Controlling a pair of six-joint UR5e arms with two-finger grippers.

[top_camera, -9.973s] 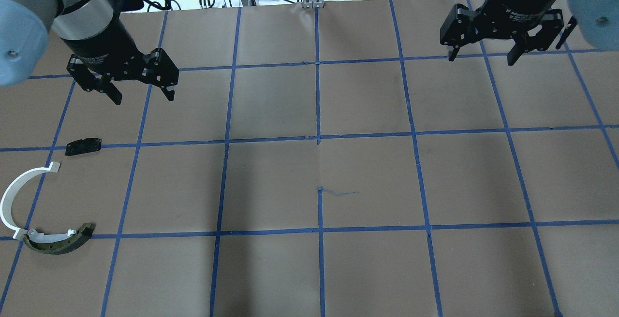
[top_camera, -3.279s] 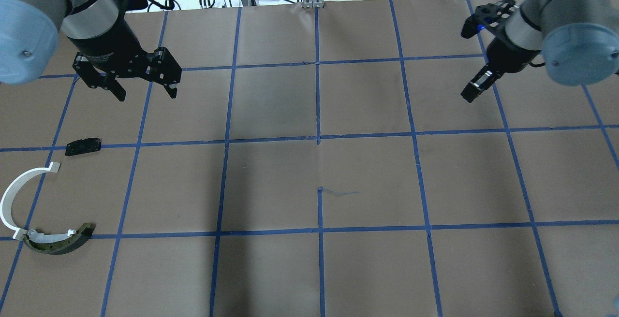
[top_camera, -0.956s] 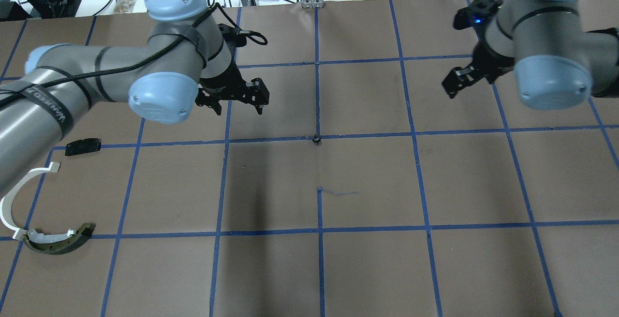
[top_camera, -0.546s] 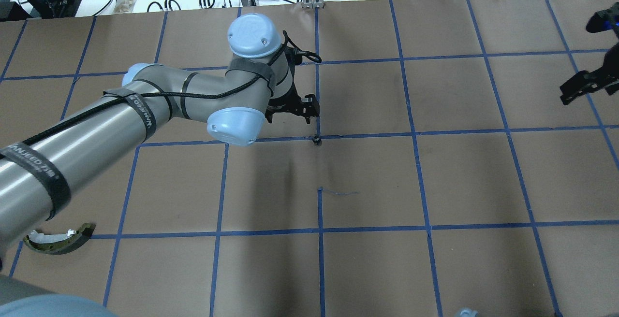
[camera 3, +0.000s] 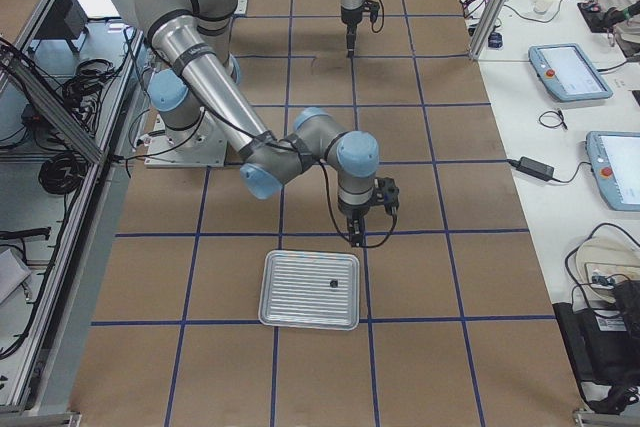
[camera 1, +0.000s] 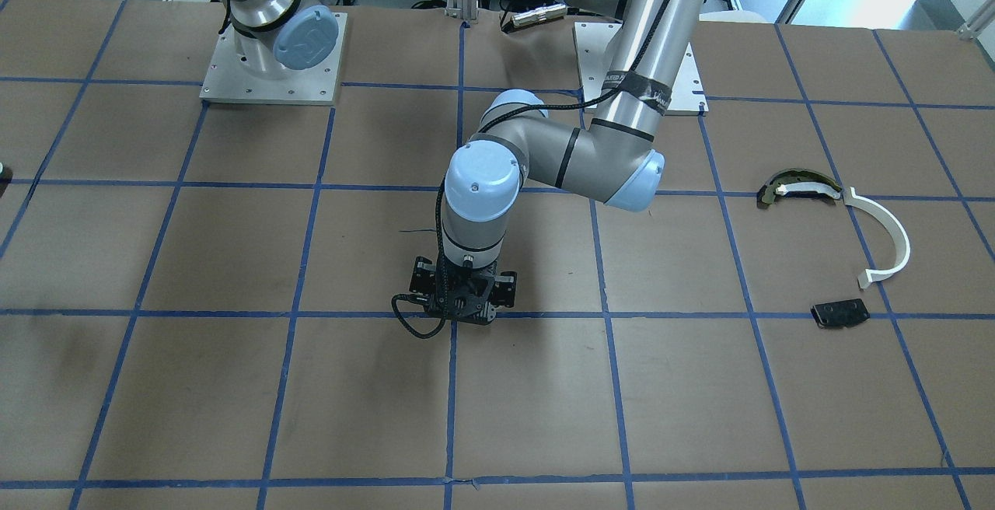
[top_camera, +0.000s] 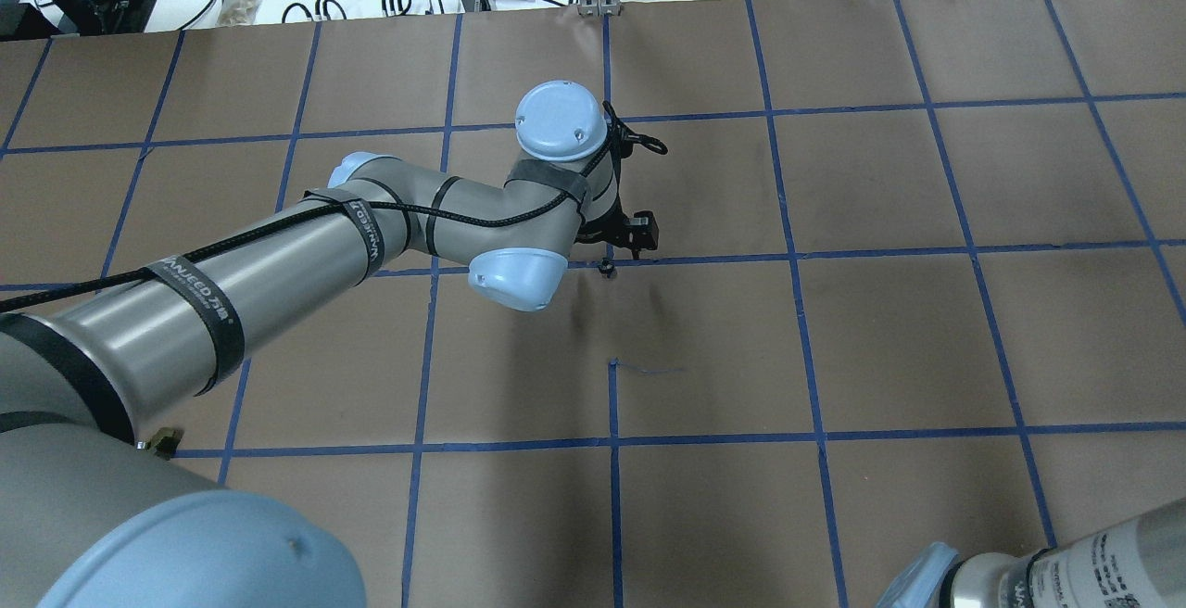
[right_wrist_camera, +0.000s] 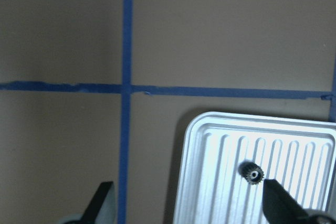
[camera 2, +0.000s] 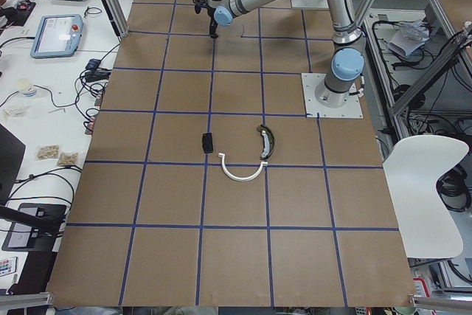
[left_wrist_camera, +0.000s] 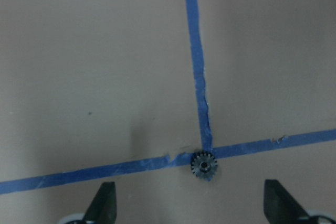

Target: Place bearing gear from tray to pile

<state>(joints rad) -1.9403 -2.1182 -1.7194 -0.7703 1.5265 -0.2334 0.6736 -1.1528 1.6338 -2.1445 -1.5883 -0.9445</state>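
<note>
The bearing gear in the silver tray is far away from the pile. My right gripper should bring it to the blue tape crossing for my left gripper.
A small dark bearing gear (top_camera: 607,267) lies on the table at a blue tape crossing; it also shows in the left wrist view (left_wrist_camera: 203,165). My left gripper (top_camera: 616,242) hangs just above it, open and empty (left_wrist_camera: 191,209). A second gear (right_wrist_camera: 253,173) lies in the silver tray (right_wrist_camera: 220,182). My right gripper (right_wrist_camera: 191,209) is open above the tray's edge (camera 3: 355,239). The pile lies at the table's left end: a white half-ring strip (camera 1: 882,238), a dark curved piece with a white band (camera 1: 801,186) and a flat black plate (camera 1: 839,313).
The brown table has a blue tape grid. The tray (camera 3: 295,287) stands at the right end, outside the overhead view. My left arm (top_camera: 278,256) stretches across the table's left half and hides most of the pile there. Cables lie beyond the far edge.
My left gripper has moved right and toward me, ending over the gear at the crossing. My right gripper has left the overhead view at the right.
</note>
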